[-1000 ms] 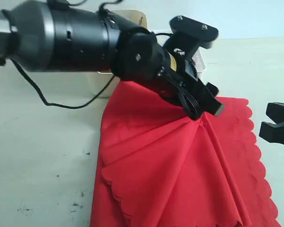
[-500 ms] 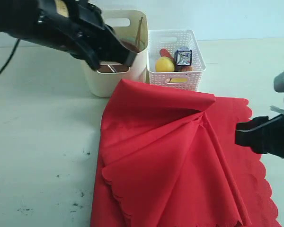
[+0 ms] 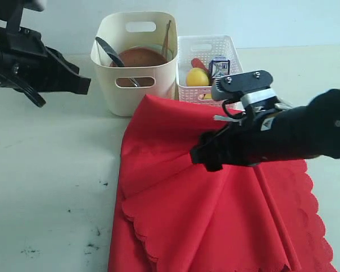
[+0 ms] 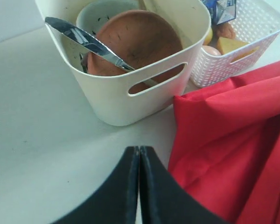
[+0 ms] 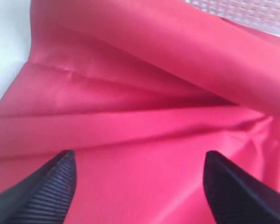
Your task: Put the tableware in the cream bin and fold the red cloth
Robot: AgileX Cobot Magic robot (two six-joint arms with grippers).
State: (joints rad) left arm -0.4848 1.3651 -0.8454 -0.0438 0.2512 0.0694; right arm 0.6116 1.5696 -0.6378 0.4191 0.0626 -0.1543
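Observation:
The top layer of the red cloth lies crooked in slanting folds [image 3: 173,203], so the robot's left gripper should pinch that layer and pull it across to the scalloped side edge [image 3: 314,207].
The red cloth [image 3: 215,215] lies partly folded and rumpled on the table, its scalloped edges toward the front and right. My right gripper [image 3: 207,156] hovers over the cloth's [image 5: 144,116] middle, open, with nothing between its fingers [image 5: 60,177]. The cream bin [image 3: 130,99] stands behind the cloth and holds the reddish-brown plate [image 3: 139,56], silver knife [image 3: 105,48] and chopsticks [image 3: 168,34]. A speckled bowl [image 4: 102,11] shows behind the plate [image 4: 140,42]. My left gripper [image 3: 82,85] is shut and empty, left of the bin [image 4: 116,98], above bare table.
A white perforated basket [image 3: 209,39] right of the bin holds a lemon [image 3: 197,76], a milk carton [image 3: 218,65] and other food. Pale table [image 3: 51,170] stretches left of the cloth, with small dark marks near the front.
The left arm pulled back from over the cloth to the far left and shut. The right arm swung in from the right edge over the cloth's middle and opened.

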